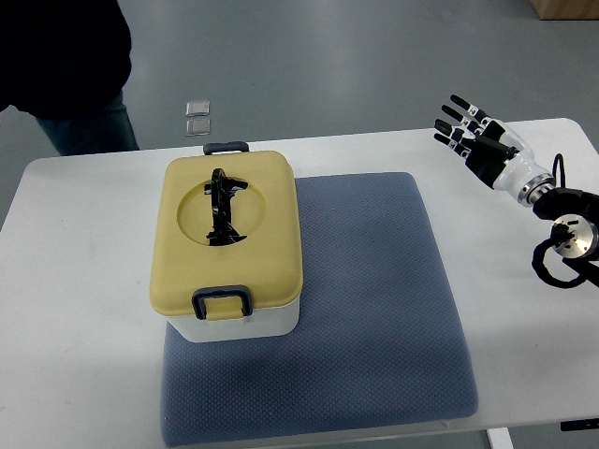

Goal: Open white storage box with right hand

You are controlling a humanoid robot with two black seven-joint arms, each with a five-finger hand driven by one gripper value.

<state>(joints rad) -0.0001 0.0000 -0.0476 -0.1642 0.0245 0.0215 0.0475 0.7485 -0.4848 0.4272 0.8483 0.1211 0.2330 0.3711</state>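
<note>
A dark latch point(223, 300) pokes out at each end. The yellow lid point(273, 232) will come off in one piece and leave the box standing when I lift it.
A white storage box point(245, 325) with a yellow lid point(267, 234) stands on the left part of a blue-grey mat point(374, 299). The lid is closed. It has a black carry handle point(223, 208) lying in a round recess and a dark latch at the near end point(221, 303) and at the far end point(226, 148). My right hand point(465, 125) hovers over the table's far right, well apart from the box, fingers spread and holding nothing. The left arm does not show.
The mat lies on a white table point(75, 281). A person in dark clothes point(70, 65) stands beyond the table's far left corner. Two small clear packets point(197, 116) lie on the floor behind the table.
</note>
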